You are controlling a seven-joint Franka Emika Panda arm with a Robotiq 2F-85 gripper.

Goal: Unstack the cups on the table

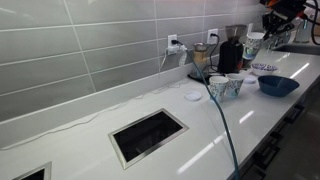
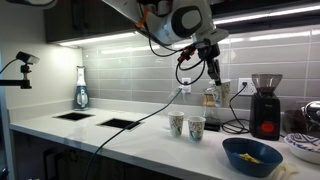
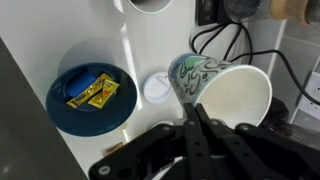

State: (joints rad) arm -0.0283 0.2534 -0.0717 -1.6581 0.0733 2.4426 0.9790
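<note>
The held cup (image 2: pixel 223 94) is hanging base down above a clear spot (image 2: pixel 225 130) next to the standing cups, so my gripper goes on lowering it until its base rests, then lets go.
Two white cups with teal pattern stand side by side on the white table (image 1: pixel 80 140), shown in both exterior views (image 1: pixel 217 87) (image 1: pixel 236 84) (image 2: pixel 177 124) (image 2: pixel 196 127). My gripper (image 3: pixel 200 115) is shut on the rim of a third cup (image 3: pixel 225 90), which is tilted with its opening towards the camera. In an exterior view the gripper (image 1: pixel 272 25) hangs high above the table's far end with the cup (image 1: pixel 254 42) under it. In an exterior view the gripper (image 2: pixel 212 70) is well above the standing cups. One standing cup's rim (image 3: pixel 150 3) shows at the wrist view's top edge.
A dark blue bowl (image 1: pixel 277 85) (image 3: pixel 90 90) with yellow packets sits beside the cups. A small patterned bowl (image 1: pixel 264 68), a coffee grinder (image 2: pixel 264 105) and a round white lid (image 3: pixel 155 88) are nearby. Dark cut-outs (image 1: pixel 148 135) open in the table. A cable (image 1: pixel 225 120) crosses it.
</note>
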